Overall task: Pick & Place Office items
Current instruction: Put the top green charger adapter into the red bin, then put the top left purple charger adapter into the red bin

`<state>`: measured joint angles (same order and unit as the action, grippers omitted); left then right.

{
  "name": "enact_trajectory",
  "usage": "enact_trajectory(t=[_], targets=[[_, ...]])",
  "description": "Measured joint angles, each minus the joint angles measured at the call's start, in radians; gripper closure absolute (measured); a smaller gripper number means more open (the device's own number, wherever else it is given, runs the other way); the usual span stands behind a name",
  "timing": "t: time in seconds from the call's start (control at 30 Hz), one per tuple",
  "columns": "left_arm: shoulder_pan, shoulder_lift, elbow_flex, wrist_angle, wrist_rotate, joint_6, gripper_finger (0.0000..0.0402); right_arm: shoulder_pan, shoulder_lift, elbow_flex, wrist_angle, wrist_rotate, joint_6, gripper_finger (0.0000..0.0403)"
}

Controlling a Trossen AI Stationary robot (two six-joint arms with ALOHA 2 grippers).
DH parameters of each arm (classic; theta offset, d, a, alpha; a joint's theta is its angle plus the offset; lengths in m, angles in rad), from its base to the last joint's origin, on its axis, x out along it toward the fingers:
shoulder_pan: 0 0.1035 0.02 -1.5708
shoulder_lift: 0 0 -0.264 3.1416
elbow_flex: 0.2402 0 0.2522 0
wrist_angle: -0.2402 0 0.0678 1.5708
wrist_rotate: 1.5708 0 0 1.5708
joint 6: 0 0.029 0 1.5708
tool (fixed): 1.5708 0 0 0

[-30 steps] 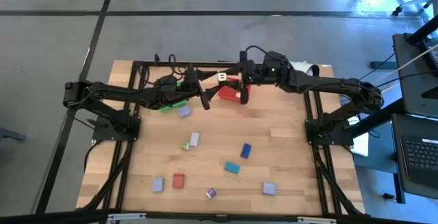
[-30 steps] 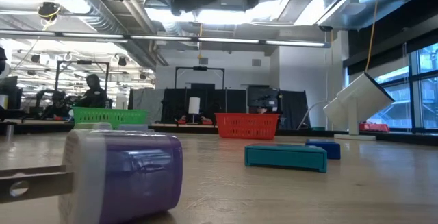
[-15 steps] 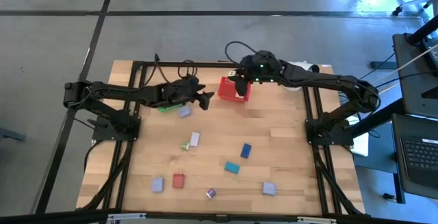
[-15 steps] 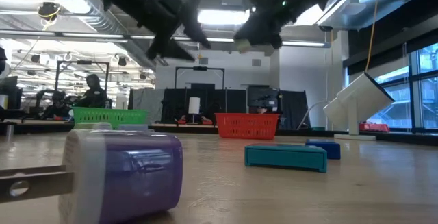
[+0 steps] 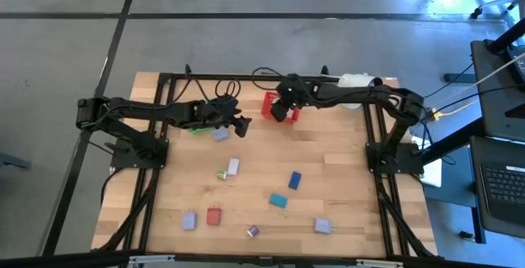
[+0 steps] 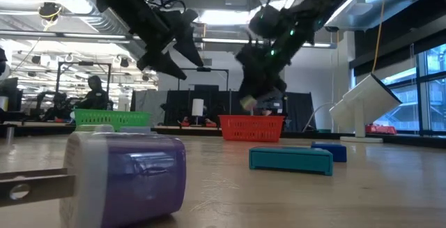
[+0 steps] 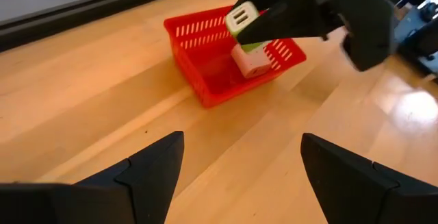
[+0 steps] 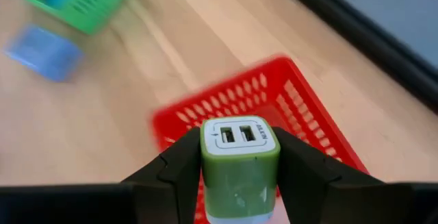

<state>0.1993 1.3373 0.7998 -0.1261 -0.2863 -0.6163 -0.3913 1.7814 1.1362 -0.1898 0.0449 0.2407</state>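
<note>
The lavender block (image 5: 221, 134) is by the green basket on the left gripper's side, so the robot's left gripper should pass the block across to the right gripper.
My right gripper (image 5: 284, 109) is shut on a small green block with a white two-port end face (image 8: 239, 157). It hangs just above the red mesh basket (image 5: 274, 104), as the low view shows (image 6: 248, 102). My left gripper (image 5: 244, 124) stands open above the bare wood to the left of the red basket, with nothing between its fingers (image 7: 239, 162). The green mesh basket (image 6: 111, 119) stands at the far left, largely under the left arm. Several small office items lie loose on the table, among them a lavender block (image 5: 220, 134), a blue one (image 5: 294, 180) and a teal one (image 5: 278, 200). My right gripper pinches the green block by its two green sides (image 8: 207, 172) between its two fingers (image 8: 174, 172). The fingers slant down from the table's right. The block is lifted clear over the red basket's open top (image 7: 205, 35), with its white ported face (image 8: 239, 135) turned toward the wrist.
A purple block (image 6: 129, 176) lies at the table's near edge. A red block (image 5: 214, 215) and lavender blocks (image 5: 189, 219) (image 5: 322, 225) lie near the front. A white piece (image 7: 252, 62) shows below the held block at the red basket. Bare wood lies in the table's middle.
My right gripper has come down with the green block, tipping its fingers downward, from high above to just over the red basket. My left gripper has sunk a little and tipped downward, staying open.
</note>
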Motion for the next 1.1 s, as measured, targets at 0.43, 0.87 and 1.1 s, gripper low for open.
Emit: enact_trajectory(t=[0.43,0.87,1.1], targets=[[0.0,0.0,0.0,-0.224,0.112,0.029,0.0111,-0.007,0.056,0.0,0.002,-0.008,0.014,0.021],[-0.039,0.0,-0.009,-0.493,0.143,0.335,0.0111,-0.014,0.005,0.0,-0.002,-0.01,0.014,0.0112],[-0.035,0.001,-0.086,-0.474,0.115,0.35,0.0111,-0.014,-0.084,0.001,-0.005,-0.008,0.013,0.0102]])
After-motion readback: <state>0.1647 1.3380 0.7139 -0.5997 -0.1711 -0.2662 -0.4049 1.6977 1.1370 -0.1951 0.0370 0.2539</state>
